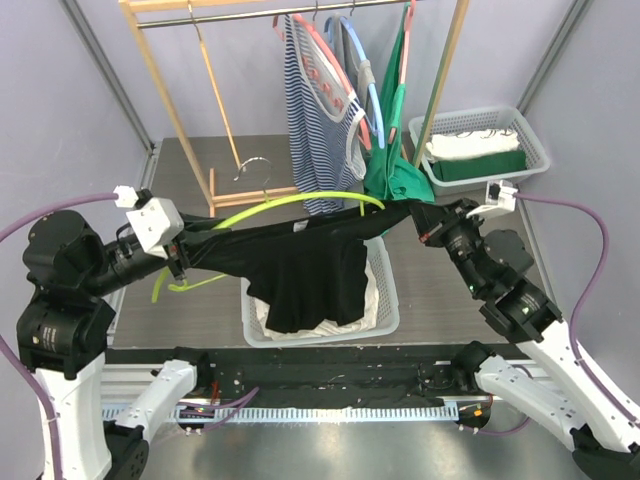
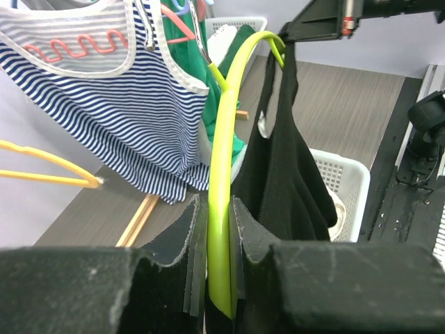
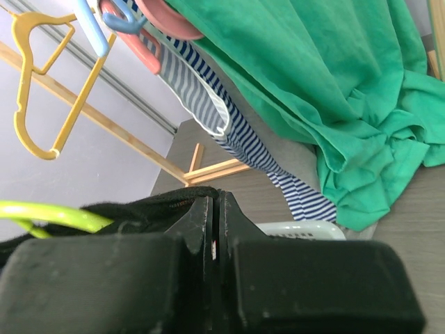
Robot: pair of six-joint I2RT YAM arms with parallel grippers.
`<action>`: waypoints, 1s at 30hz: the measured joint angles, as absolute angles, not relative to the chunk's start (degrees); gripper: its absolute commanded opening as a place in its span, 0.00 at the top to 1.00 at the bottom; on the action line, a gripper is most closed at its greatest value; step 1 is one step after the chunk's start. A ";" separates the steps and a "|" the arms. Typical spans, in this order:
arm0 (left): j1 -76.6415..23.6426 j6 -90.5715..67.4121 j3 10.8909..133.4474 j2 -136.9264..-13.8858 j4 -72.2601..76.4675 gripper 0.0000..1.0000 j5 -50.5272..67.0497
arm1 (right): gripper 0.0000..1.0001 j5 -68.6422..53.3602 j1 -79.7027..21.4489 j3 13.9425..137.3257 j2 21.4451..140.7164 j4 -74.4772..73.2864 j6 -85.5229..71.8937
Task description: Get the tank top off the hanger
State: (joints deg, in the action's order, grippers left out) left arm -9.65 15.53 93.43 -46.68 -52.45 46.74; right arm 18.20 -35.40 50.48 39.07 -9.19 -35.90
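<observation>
My left gripper is gripping the hanger where the other strap sits (image 1: 217, 236), so next my right gripper lets go of its strap and grabs the hanger's far end (image 1: 376, 202).
A black tank top (image 1: 305, 275) hangs stretched between my two grippers above a white basket. Its lime-green hanger (image 1: 300, 200) arcs over it from left to right. My left gripper (image 1: 185, 258) is shut on the hanger's left arm. In the left wrist view the green bar (image 2: 226, 160) runs up from between the jaws of the left gripper (image 2: 214, 202), with the black fabric (image 2: 285, 174) draped to its right. My right gripper (image 1: 425, 218) is shut on the tank top's strap at the hanger's right end. In the right wrist view the fabric (image 3: 139, 209) enters the closed right gripper (image 3: 216, 202).
The white basket (image 1: 385, 290) below holds pale cloth. Behind stands a wooden rack (image 1: 175, 110) with a striped top (image 1: 315, 120), a green garment (image 1: 395, 170) and coloured hangers. A second basket (image 1: 480, 145) with folded clothes sits back right. A yellow hanger (image 2: 49, 170) hangs at left.
</observation>
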 measured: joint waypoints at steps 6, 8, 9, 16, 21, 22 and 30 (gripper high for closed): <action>-9.87 14.04 93.32 -50.22 -48.36 1.00 46.52 | 0.99 16.29 -34.96 48.03 34.57 -13.08 -36.38; -9.89 13.10 94.04 -52.56 -46.89 1.00 46.61 | 0.99 15.09 -34.68 47.92 34.52 -14.50 -36.56; -9.89 12.58 94.50 -53.82 -46.33 1.00 46.72 | 0.99 14.28 -34.57 47.88 34.79 -15.38 -36.60; -9.85 11.25 95.44 -58.46 -43.42 1.00 47.77 | 0.63 8.88 -34.26 47.88 37.21 -20.64 -35.27; -9.85 10.63 95.44 -56.95 -42.92 1.00 50.28 | 0.31 5.56 -34.22 50.59 38.20 -24.23 -30.02; -9.85 10.66 95.44 -56.58 -42.92 1.00 50.54 | 0.31 3.92 -34.09 52.75 38.65 -25.98 -28.05; -9.87 10.92 95.44 -56.95 -43.51 1.00 51.53 | 0.31 -3.42 -34.00 61.71 36.53 -29.28 -18.98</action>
